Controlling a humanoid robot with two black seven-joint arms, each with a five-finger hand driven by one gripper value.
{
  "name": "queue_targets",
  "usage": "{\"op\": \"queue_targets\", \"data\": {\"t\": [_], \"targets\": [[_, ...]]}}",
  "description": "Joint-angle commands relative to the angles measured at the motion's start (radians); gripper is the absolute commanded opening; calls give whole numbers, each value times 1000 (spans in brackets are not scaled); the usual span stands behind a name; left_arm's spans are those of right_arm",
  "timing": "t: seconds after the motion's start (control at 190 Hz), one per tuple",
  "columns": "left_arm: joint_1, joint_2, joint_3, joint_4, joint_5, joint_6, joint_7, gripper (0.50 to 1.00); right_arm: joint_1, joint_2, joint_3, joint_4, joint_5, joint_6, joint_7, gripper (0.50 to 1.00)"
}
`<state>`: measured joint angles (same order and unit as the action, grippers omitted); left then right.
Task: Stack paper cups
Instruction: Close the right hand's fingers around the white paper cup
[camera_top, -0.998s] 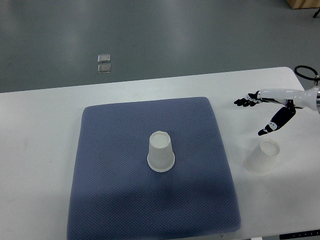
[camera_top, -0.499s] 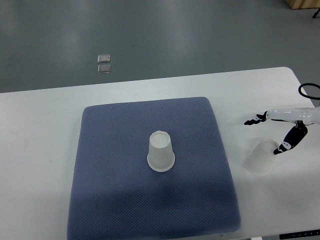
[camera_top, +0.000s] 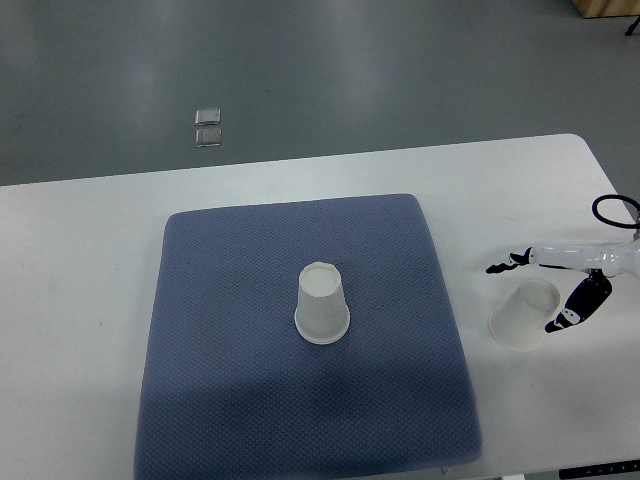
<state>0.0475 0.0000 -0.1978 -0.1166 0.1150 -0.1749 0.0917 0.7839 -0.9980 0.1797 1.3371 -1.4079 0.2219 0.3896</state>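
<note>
I expect that when I lower the cup beside the mat, it will slide almost all the way over the other one, because both cups taper toward the top.
Two white paper cups stand upside down. One cup is in the middle of the blue-grey mat. The other cup stands on the white table to the right of the mat. My right hand comes in from the right edge and straddles this cup. Its fingers are spread beyond the cup's far side and the thumb is at its right side. The fingers are open and I cannot see them touching the cup. The left arm is out of view.
The white table ends just above the mat, with grey floor beyond and two small clear objects lying on it. A black cable loop lies at the table's right edge behind my hand.
My right hand has moved down and toward me, from above and behind the right cup to around its top. Neither cup has moved.
</note>
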Motion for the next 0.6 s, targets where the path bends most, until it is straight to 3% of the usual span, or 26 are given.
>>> {"op": "queue_targets", "data": {"t": [0.0, 0.194, 0.383, 0.525, 0.593], "targets": [[0, 0, 0, 0, 0, 0, 0, 1000, 0, 1, -31, -15, -3, -53, -3, 921], [0, 0, 0, 0, 0, 0, 0, 1000, 5, 7, -89, -44, -13, -125, -3, 907], [0, 0, 0, 0, 0, 0, 0, 1000, 3, 7, -95, -47, -23, -130, -3, 901], [0, 0, 0, 0, 0, 0, 0, 1000, 3, 7, -95, -47, -22, -130, -3, 830], [0, 0, 0, 0, 0, 0, 0, 1000, 3, 13, -95, -47, -22, -130, -3, 823]]}}
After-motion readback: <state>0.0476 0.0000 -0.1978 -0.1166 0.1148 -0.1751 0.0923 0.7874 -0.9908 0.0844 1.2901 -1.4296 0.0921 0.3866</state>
